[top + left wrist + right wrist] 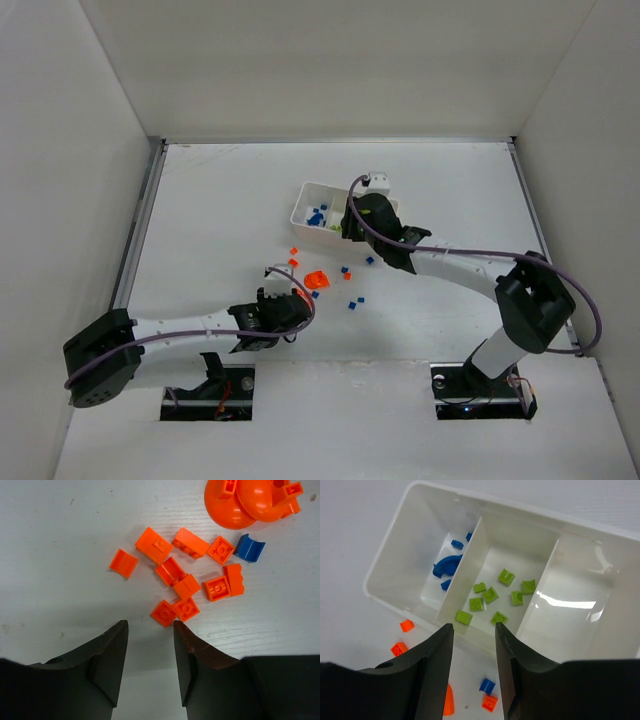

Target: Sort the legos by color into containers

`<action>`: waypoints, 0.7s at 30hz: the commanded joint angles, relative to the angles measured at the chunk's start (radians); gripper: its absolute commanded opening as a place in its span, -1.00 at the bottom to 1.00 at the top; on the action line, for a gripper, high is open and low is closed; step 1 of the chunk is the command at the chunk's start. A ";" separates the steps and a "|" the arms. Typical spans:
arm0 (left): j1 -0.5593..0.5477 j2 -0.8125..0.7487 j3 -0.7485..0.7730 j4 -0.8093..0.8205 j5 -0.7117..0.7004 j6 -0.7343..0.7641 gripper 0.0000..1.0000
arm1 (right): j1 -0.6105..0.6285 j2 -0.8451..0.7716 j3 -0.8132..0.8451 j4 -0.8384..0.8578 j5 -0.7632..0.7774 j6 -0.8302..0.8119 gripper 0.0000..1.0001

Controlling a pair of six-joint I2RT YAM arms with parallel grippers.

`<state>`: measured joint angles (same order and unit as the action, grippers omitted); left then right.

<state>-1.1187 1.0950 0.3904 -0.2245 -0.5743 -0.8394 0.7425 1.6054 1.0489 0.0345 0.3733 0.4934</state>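
The front blue lego is lying away from its blue neighbour and the orange cluster. My right gripper should keep moving toward the front blue lego until the fingers are around it.
The white three-compartment tray (395, 555) holds blue legos (447, 565) in its left compartment and lime green legos (492, 595) in the middle one; its right compartment (575, 610) shows no bricks. My right gripper (474, 626) is open and empty, hovering over the tray's near wall by the green compartment. My left gripper (150, 625) is open and empty just short of a cluster of small orange legos (175, 575) on the table. A small blue lego (249, 547) and the larger orange piece (250, 500) lie beyond the cluster.
In the top view the tray (300, 203) sits mid-table with the right gripper (355, 225) over it and the left gripper (295, 305) nearer the front. Loose blue bricks (360, 299) and orange bricks (294, 251) lie between them, near the larger orange piece (316, 280).
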 commanded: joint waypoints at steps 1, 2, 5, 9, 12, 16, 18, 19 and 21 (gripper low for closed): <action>0.006 0.042 0.021 0.037 0.014 0.006 -0.25 | 0.025 -0.051 -0.044 0.056 0.001 0.020 -0.11; 0.009 0.055 0.025 0.043 0.017 0.017 -0.26 | 0.028 -0.064 -0.059 0.056 -0.001 0.031 -0.11; 0.013 0.088 0.031 0.063 0.017 0.052 -0.32 | 0.034 -0.081 -0.084 0.061 0.001 0.034 -0.12; 0.009 0.111 0.047 0.059 0.022 0.057 -0.42 | 0.034 -0.110 -0.112 0.061 0.003 0.045 -0.12; 0.013 0.114 0.039 0.065 0.025 0.059 -0.52 | 0.036 -0.137 -0.139 0.058 0.007 0.043 -0.12; 0.015 0.115 0.041 0.056 0.030 0.060 -0.62 | 0.054 -0.196 -0.208 0.048 0.026 0.048 -0.12; 0.013 0.112 0.039 0.053 0.031 0.057 -0.68 | 0.070 -0.235 -0.254 0.033 0.026 0.045 -0.12; 0.012 0.109 0.039 0.048 0.031 0.054 -0.70 | 0.080 -0.254 -0.277 0.021 0.026 0.045 -0.11; 0.013 0.100 0.044 0.042 0.031 0.053 -0.72 | 0.102 -0.292 -0.318 -0.002 0.026 0.050 -0.10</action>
<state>-1.1084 1.1954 0.4274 -0.1379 -0.5835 -0.7830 0.8124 1.3674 0.7712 0.0322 0.3840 0.5320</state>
